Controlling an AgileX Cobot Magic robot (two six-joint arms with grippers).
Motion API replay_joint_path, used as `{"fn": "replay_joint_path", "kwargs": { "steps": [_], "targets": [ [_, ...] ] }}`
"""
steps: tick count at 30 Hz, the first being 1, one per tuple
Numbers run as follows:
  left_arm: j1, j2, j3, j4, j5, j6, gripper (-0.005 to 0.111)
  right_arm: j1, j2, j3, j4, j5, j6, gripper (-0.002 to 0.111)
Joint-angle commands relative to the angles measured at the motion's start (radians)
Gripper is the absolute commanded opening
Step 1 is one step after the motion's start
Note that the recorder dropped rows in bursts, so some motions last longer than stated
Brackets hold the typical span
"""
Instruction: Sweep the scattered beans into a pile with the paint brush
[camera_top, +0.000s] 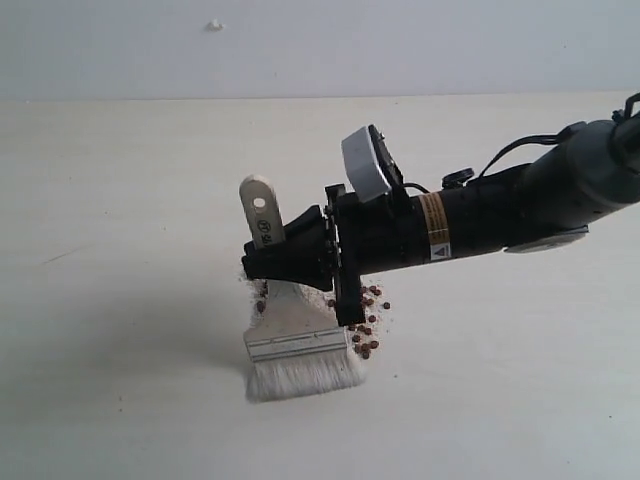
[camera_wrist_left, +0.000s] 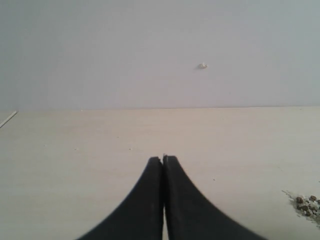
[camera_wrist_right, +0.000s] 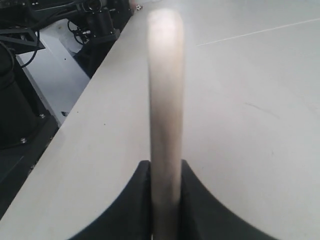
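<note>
The paint brush's bristles (camera_top: 306, 376) are on the near side of the beans. So next my right gripper lifts the paint brush clear and turns it to come in from another side.
The paint brush (camera_top: 297, 335) stands nearly upright on the pale table (camera_top: 120, 300), its off-white bristles pressed to the surface and its handle end with the hole pointing up. My right gripper (camera_top: 262, 262) is shut on the wooden handle (camera_wrist_right: 165, 115); both black fingers (camera_wrist_right: 134, 200) clamp it from either side. Reddish-brown beans (camera_top: 366, 325) with white grains lie clustered just behind and right of the brush head, partly hidden by the gripper. A few of the beans (camera_wrist_left: 307, 204) show at the edge of the left wrist view. My left gripper (camera_wrist_left: 163, 159) is shut and empty, outside the exterior view.
The table's side edge (camera_wrist_right: 95, 95) drops off to dark equipment and cables (camera_wrist_right: 30, 60) below. A small white speck (camera_top: 214, 25) marks the back wall. A thin line (camera_wrist_right: 250, 34) crosses the table surface.
</note>
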Motion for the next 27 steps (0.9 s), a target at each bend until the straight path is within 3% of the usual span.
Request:
{"fn": "replay_joint_path", "kwargs": {
  "steps": [1, 13, 16, 21, 24, 27],
  "targets": [
    [0.001, -0.005, 0.0, -0.009, -0.002, -0.007, 0.0, -0.007, 0.033, -0.079, 0.003, 0.021, 0.034, 0.0],
    [0.001, -0.005, 0.0, -0.009, -0.002, -0.007, 0.0, -0.007, 0.045, -0.234, -0.061, 0.021, 0.208, 0.0],
    [0.001, -0.005, 0.0, -0.009, -0.002, -0.007, 0.0, -0.007, 0.02, -0.238, -0.086, 0.021, 0.329, 0.0],
    [0.001, -0.005, 0.0, -0.009, -0.002, -0.007, 0.0, -0.007, -0.103, -0.234, -0.336, 0.021, 0.587, 0.0],
    [0.001, -0.005, 0.0, -0.009, -0.002, -0.007, 0.0, -0.007, -0.145, -0.213, -0.395, 0.021, 0.764, 0.0],
    [0.001, -0.005, 0.0, -0.009, -0.002, -0.007, 0.0, -0.011, -0.159, -0.158, -0.402, 0.021, 0.793, 0.0]
  ]
}}
